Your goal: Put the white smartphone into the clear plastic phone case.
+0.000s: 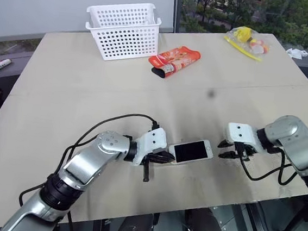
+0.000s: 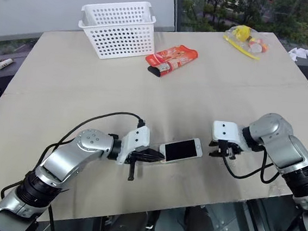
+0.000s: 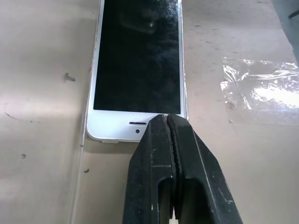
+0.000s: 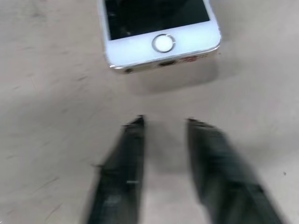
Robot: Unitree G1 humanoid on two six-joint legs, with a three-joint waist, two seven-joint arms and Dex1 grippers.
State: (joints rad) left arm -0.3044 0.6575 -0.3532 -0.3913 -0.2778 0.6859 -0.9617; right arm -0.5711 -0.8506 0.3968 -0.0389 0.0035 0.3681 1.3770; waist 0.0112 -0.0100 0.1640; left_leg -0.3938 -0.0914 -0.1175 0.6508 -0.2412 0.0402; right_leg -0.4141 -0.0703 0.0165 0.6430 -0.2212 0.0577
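My left gripper is at the phone's earpiece end, over the case's empty end (image 3: 103,179), so it should move back while my right gripper pushes the home-button end (image 1: 209,148).
The white smartphone (image 1: 192,151) lies screen up near the table's front edge, between my two grippers. My left gripper (image 1: 166,156) is shut on the phone's earpiece end (image 3: 135,128), its black fingers (image 3: 156,154) pressed together at the white bezel. A faint clear rim (image 3: 78,175) runs beside the phone toward that gripper. This looks like the clear plastic phone case, and I cannot tell whether the phone sits in it. My right gripper (image 1: 228,150) hovers just off the home-button end (image 4: 163,43), apart from it, its fingers (image 4: 133,140) a small gap apart around nothing.
A white perforated basket (image 1: 124,30) stands at the back left. A red snack packet (image 1: 174,60) lies beside it and a yellow bagged item (image 1: 247,40) at the back right. A shiny crinkled clear patch (image 3: 261,88) lies on the table beside the phone.
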